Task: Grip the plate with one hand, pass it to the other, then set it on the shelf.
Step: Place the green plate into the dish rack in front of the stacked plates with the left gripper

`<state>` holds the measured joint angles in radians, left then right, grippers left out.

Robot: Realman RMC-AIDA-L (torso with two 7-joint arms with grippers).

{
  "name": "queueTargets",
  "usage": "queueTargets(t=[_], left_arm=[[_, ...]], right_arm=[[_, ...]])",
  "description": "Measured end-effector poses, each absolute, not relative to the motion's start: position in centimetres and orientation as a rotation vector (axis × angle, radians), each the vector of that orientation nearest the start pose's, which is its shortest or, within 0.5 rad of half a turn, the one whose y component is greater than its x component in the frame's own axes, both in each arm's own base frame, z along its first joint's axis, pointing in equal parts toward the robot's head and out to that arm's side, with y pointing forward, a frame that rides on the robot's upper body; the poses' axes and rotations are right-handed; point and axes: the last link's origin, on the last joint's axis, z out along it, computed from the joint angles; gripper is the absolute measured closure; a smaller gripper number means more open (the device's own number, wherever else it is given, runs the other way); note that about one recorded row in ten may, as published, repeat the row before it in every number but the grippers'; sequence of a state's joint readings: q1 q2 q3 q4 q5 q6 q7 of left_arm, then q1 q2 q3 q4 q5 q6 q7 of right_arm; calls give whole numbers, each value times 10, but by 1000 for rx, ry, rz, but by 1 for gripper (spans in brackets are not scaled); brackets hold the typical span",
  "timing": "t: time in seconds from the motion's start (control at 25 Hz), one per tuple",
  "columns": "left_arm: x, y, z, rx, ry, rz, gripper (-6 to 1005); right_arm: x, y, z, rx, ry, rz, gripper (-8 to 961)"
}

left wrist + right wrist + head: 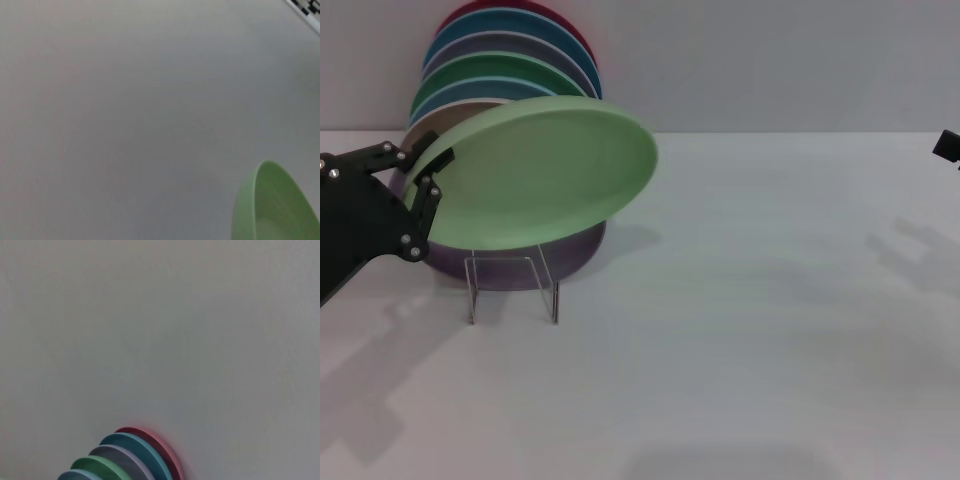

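Note:
I should go on lowering my left gripper before letting go, until the green plate's rim settles in the rack, because the green plate's lower rim [508, 247] hangs between the lilac plate and the rack's front frame [510, 262].
The light pastel-green plate [535, 170] hangs tilted at the left of the table, with its rim also showing in the left wrist view [272, 205]. My left gripper [433, 172] is shut on the plate's left rim. The plate is just above the shelf [513, 288], a small metal wire rack whose thin front frame stands below it. Whether the plate touches the rack is unclear. Only a black tip of my right gripper [948, 147] shows at the far right edge, well away from the plate.
A lilac plate [520, 262] leans right behind the wire frame, under the green plate. Behind it stands a row of upright plates [510, 60] in red, blue, grey, dark green, light blue and beige, also seen in the right wrist view [125, 455]. The white table [750, 330] stretches right.

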<state>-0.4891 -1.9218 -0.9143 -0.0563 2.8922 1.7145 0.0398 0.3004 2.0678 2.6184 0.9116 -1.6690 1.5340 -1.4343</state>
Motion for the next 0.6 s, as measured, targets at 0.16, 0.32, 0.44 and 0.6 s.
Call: queueTargets(t=[0.16,0.32,0.44,0.6], left_arm=[[-285,307,31,-1933,385,-792,918],[-287,305,30,-1944,382,-783,918],[-288,303,28,-1954,384,-779,917],[-288,302,21,-1951,365,-775,917]], right_arm=[[305,309,110,-2107,921,1032,257],[304,309,110,-2111,919,1034,257],[304,309,110,-2113,917,1036,256],[303,310,110,-2113,916,1037,255]])
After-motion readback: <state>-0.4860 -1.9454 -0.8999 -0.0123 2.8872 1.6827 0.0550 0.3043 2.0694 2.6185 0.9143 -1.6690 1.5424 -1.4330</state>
